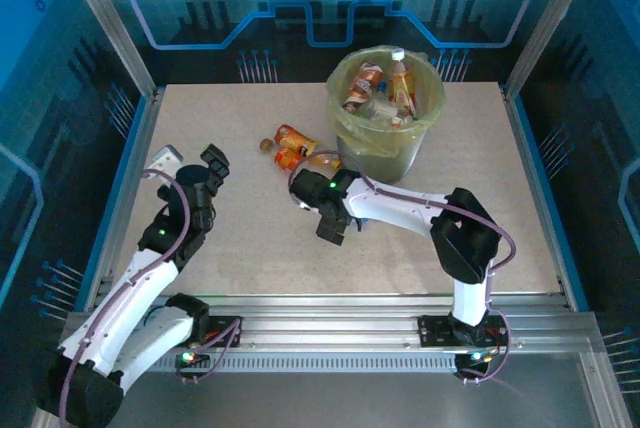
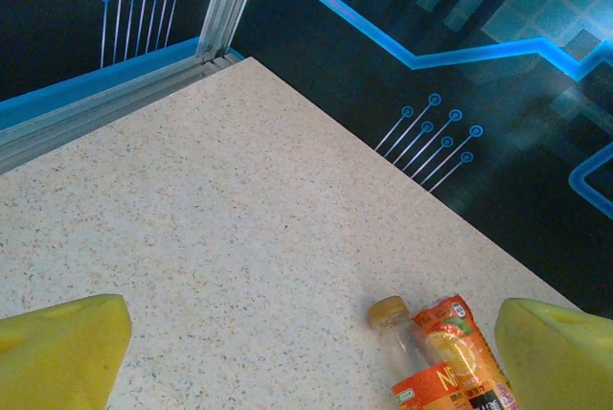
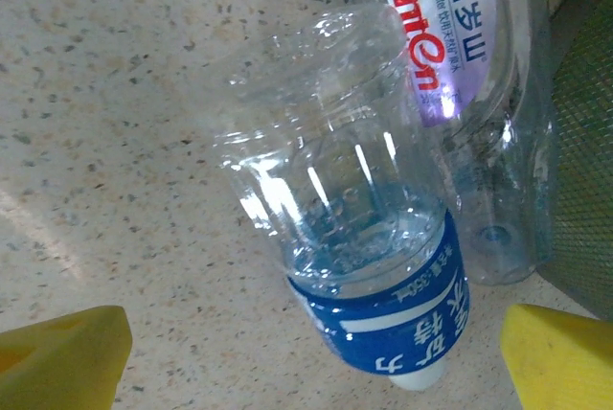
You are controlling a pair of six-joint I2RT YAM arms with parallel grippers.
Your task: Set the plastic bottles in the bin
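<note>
My right gripper's open fingers are on both sides of the bottle's blue label (image 3: 407,309). I should keep lowering them and then close them across that bottle's clear body (image 3: 335,190).
My right gripper (image 3: 316,372) is open, and a clear plastic bottle with a blue label (image 3: 369,247) lies on the table between its yellow fingers, touched by neither. A second clear bottle with a red and white label (image 3: 460,56) lies just beyond it. In the top view this gripper (image 1: 318,206) hovers low in front of the bin (image 1: 385,138), which holds several bottles (image 1: 380,88). Two orange bottles (image 1: 293,148) lie left of the bin. My left gripper (image 1: 205,168) is open over bare table, with those orange bottles (image 2: 441,357) just inside its right finger (image 2: 560,353).
The bin's bagged wall (image 3: 584,142) stands close on the right of the clear bottles. Metal frame posts and blue panels enclose the table (image 1: 250,238) at the back and sides. Speckled tabletop (image 2: 239,238) stretches ahead of the left gripper.
</note>
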